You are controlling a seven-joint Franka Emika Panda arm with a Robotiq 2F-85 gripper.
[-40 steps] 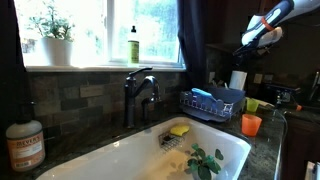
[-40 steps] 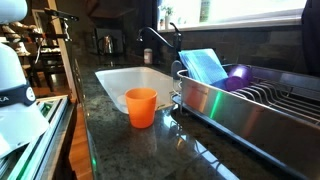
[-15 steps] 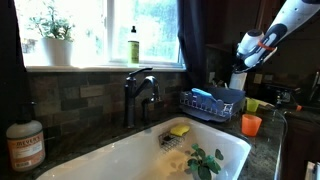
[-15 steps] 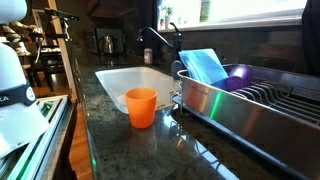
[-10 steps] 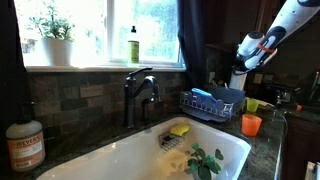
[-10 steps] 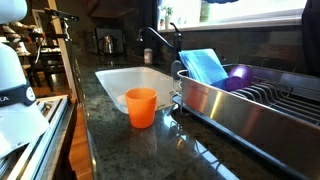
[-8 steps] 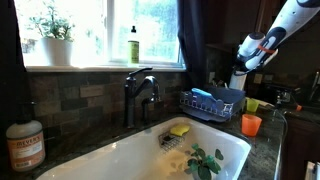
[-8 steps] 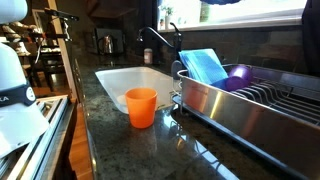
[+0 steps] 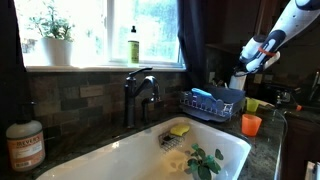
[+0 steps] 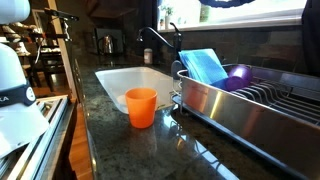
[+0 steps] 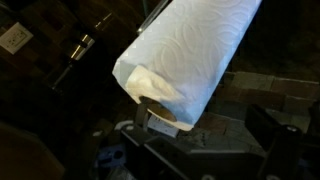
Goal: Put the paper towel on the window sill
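My gripper's open fingers have the paper towel (image 11: 192, 50) slanting across them, so I should move down, turn my gripper to line up with the roll and grip its near end (image 11: 158, 98) from above.
In the wrist view the paper towel (image 11: 185, 55) is a white roll that fills the upper middle and stands tilted in the picture, its lower end showing the open cardboard core. My gripper (image 11: 200, 140) is open and empty just short of it; its dark fingers show at the lower edges. In an exterior view my gripper (image 9: 253, 53) hangs at the right, above the dish rack, with the roll (image 9: 237, 79) just below and largely hidden. The window sill (image 9: 100, 68) runs pale under the bright window, far to the left of my gripper.
A white plant pot (image 9: 57, 51) and a green-yellow bottle (image 9: 133, 46) stand on the sill. A dark faucet (image 9: 138, 92), white sink (image 9: 150, 160), blue dish rack (image 9: 212, 102) and orange cup (image 9: 251, 124) lie below. A steel rack (image 10: 250, 105) fills the right.
My gripper has come down from higher up towards the roll, then shifted slightly right. Nothing else has moved.
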